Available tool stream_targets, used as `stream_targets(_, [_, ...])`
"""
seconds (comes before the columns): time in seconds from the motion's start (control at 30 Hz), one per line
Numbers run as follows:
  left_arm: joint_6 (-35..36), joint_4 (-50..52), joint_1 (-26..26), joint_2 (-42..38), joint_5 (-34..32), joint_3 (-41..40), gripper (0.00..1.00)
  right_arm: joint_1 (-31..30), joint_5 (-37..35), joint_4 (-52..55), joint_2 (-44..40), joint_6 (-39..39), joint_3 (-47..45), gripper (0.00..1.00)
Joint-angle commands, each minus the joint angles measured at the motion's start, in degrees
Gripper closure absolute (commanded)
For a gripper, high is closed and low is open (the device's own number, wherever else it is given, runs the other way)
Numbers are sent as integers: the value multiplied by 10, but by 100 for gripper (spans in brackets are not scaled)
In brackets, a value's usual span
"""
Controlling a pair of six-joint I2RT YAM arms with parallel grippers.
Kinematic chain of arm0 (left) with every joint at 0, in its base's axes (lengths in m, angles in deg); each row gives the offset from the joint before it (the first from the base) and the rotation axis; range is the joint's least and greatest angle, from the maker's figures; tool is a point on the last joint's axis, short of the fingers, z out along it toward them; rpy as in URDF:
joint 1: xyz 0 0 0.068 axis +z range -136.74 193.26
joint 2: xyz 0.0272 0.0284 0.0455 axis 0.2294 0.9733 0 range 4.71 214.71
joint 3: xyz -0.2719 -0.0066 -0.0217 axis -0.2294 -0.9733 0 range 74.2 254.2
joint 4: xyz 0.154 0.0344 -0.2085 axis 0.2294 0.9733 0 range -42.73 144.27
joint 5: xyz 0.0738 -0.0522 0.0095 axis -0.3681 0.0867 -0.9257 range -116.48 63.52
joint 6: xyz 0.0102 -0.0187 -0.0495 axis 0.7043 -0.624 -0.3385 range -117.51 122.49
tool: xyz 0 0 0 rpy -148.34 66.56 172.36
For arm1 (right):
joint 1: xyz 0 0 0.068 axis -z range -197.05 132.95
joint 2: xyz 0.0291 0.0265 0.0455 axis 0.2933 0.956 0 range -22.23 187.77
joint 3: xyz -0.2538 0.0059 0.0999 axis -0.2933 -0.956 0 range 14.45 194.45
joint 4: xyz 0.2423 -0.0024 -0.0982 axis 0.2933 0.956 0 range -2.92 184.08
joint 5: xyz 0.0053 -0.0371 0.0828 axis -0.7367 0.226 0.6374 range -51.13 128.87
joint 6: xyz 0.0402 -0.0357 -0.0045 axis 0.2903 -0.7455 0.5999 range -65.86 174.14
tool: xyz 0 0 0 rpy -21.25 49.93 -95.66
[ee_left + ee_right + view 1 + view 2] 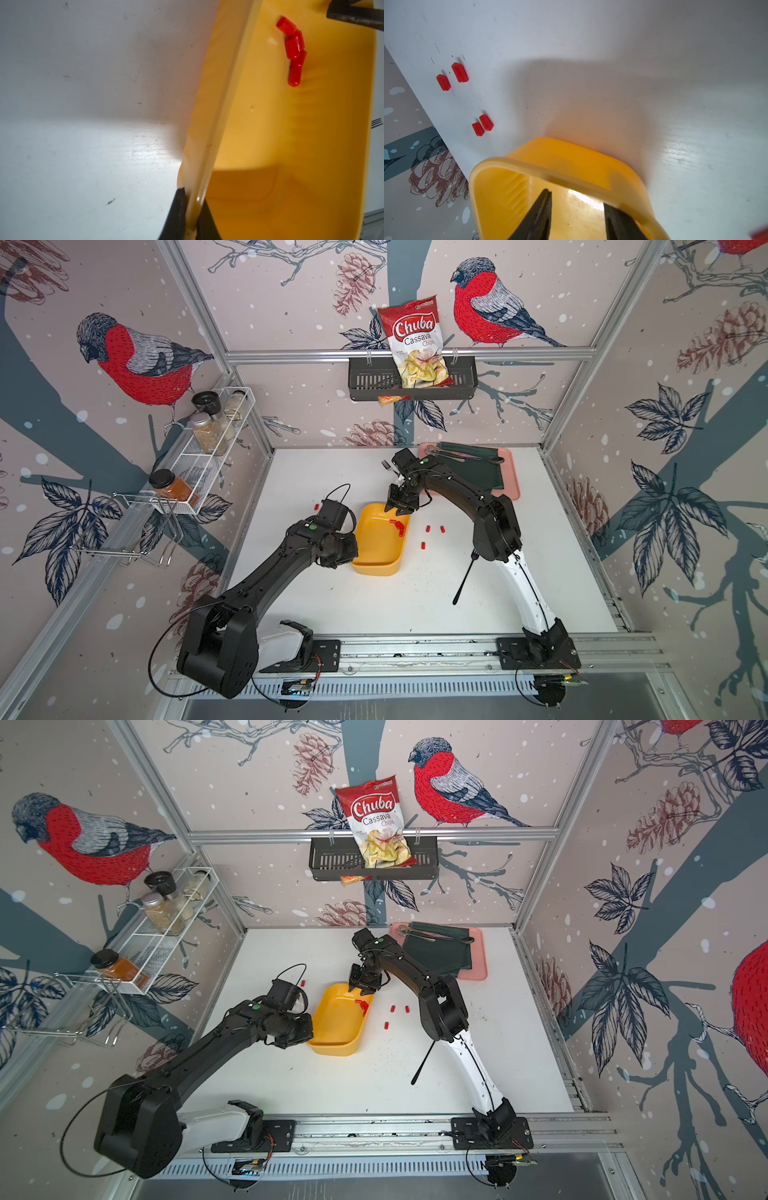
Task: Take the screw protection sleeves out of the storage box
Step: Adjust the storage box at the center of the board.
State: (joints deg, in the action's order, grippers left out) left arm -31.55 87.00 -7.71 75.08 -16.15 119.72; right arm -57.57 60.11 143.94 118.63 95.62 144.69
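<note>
The robot's right gripper is coming in at a slant at the box's far rim (377, 504), away from the sleeves, so it should move back, turn and come down over the sleeves (399, 527).
The yellow-orange storage box (376, 549) (332, 1029) sits mid-table. Several red screw protection sleeves (398, 526) (363, 1006) (293, 49) lie clustered inside it against its right wall. My left gripper (192, 207) is shut on the box's left wall (209, 145), one finger inside and one outside. My right gripper (397, 510) (360, 991) (577, 197) reaches down into the box's far end (571, 164), open, with nothing between its fingers. More sleeves lie on the table: three right of the box (427, 528) (459, 72) (482, 124) and four to its far left (316, 506).
A black fork (465, 576) lies on the table beside the right arm. A pink tray (511, 485) with dark green cloth and cutlery sits at the back right. A wire spice rack (208, 456) hangs on the left wall, and a black basket (415, 381) with a chips bag on the back wall.
</note>
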Motion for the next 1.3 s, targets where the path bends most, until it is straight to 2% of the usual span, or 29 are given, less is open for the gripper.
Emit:
stream_targets(0.0, [-35,-13,-1,-19,-12,-19,94,-5,-109,-44,-10,-23,0,53])
stream_targets(0.23, [-103,-81,-6,-66,-41,-76,92,-37,-146,-26,-23,-28,-2,53])
stream_targets(0.37, [-115,-103,-14,-69,-46,-92,87,-47,-150,-7,-18,-23,-7,53])
stream_targets(0.5, [-136,-114,-26,-80,-47,-105,64,-54,-171,32,-19,-3,-5,53])
stream_targets(0.6, [-145,-114,-26,-95,-39,-109,56,-63,-177,55,-23,11,-1,53])
stream_targets(0.77, [-143,-109,-28,-105,-18,-101,55,-77,-193,103,-24,52,11,53])
stream_targets(0.9, [-139,-148,-28,-110,17,-107,55,-86,-204,124,-24,81,8,53])
stream_targets(1.17, [-142,-228,-31,-122,96,-133,56,-84,-235,161,2,80,17,54])
stream_targets(1.27, [-139,-214,-34,-132,92,-128,57,-82,-246,172,11,78,24,54])
